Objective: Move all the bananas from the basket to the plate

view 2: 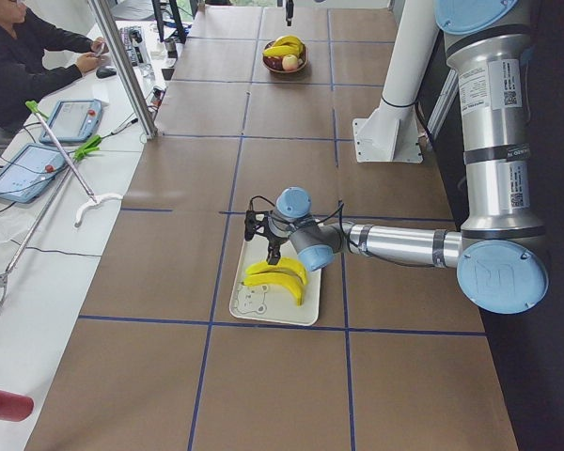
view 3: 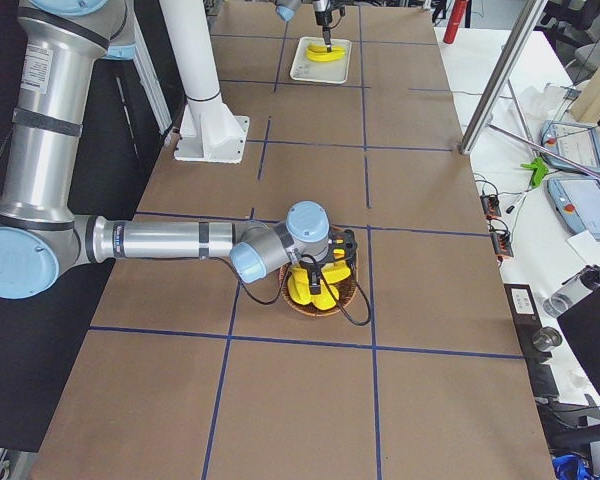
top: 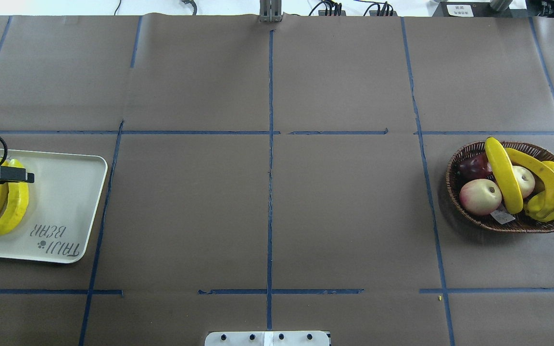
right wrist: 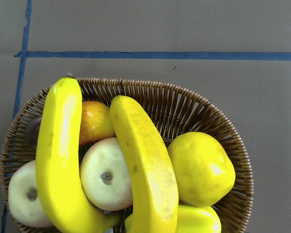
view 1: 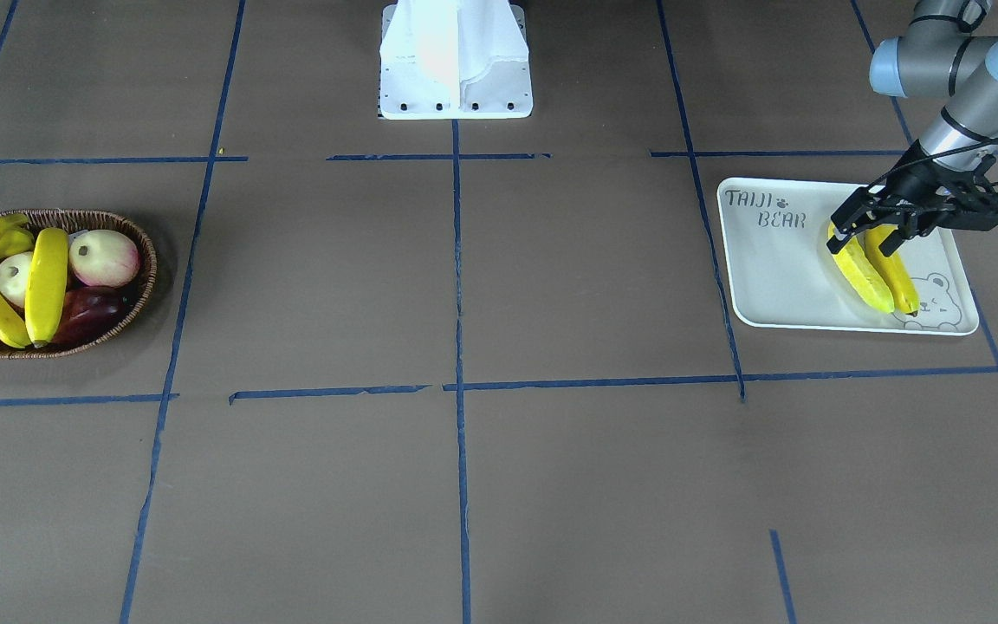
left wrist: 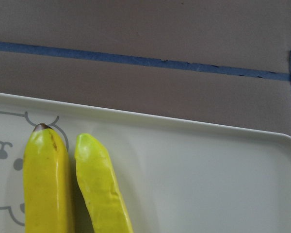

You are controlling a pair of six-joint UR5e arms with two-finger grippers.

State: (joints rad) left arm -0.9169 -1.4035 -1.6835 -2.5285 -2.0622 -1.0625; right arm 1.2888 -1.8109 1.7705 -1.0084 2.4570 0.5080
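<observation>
I should lift the banana beside the lemon with my right gripper and pass it over the table's middle, since my left gripper at the plate [view 1: 792,270] is distant.
Two bananas lie side by side on the white plate [view 1: 776,286], a greenish one [view 1: 861,273] and a yellow one [view 1: 897,279]; the left wrist view shows their tips [left wrist: 99,179] on the plate's floor. My left gripper [view 1: 870,239] hovers over their upper ends, open, its fingers astride them and holding nothing. Two more bananas [top: 503,175] [top: 544,179] lie across the fruit in the wicker basket [top: 454,166]. My right gripper [view 3: 322,272] hangs above the basket. Only a sliver shows at the overhead view's right edge, but it is open.
The basket also holds pale apples [top: 480,196], a dark red fruit [top: 472,167], a lemon [right wrist: 201,167] and a ridged yellow fruit [top: 546,209]. The robot's white base [view 1: 456,87] stands mid-table. A person [view 2: 19,56] sits at the side bench with tablets.
</observation>
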